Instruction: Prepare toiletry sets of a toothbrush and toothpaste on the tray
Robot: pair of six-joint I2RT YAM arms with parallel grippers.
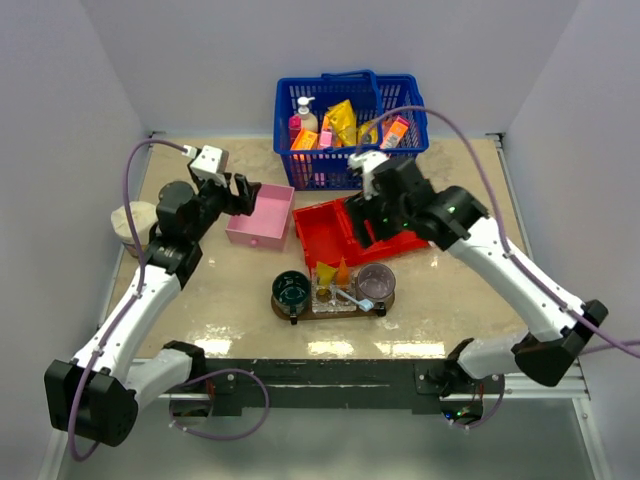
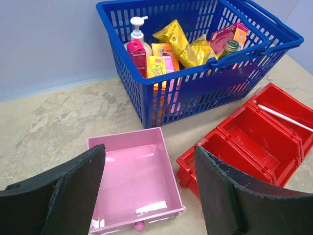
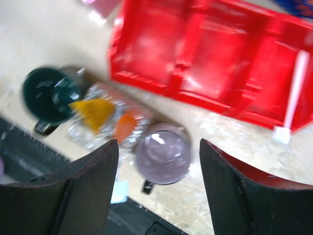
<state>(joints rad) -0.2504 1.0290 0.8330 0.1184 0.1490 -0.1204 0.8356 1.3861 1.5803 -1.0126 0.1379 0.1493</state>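
I can see the second toothbrush's head sticking out past the red bin's rim point(image 3: 266, 122), so I should keep moving my open right gripper toward that head point(image 3: 282, 134) until the fingers are on both sides of it.
The dark brown tray point(image 1: 388, 297) lies near the table's front edge. On it are a yellow toothpaste tube point(image 1: 326, 273) and an orange one point(image 1: 342, 268), standing in a clear holder, and a white toothbrush point(image 1: 352, 296) with a pale blue head. My right gripper point(image 3: 157, 147) hangs open and holds nothing; it is above the red bin. A second toothbrush point(image 3: 296, 95) lies in an end compartment of the red bin point(image 3: 205, 54). My left gripper point(image 2: 149, 152) is open above the pink box point(image 2: 132, 171).
A blue basket point(image 1: 350, 125) of packets and bottles stands at the back. The red bin point(image 1: 335, 235) sits between basket and tray, the pink box point(image 1: 260, 215) to its left. A green cup point(image 1: 291, 288) occupies the tray's left end. A beige object point(image 1: 130, 220) lies at the far left.
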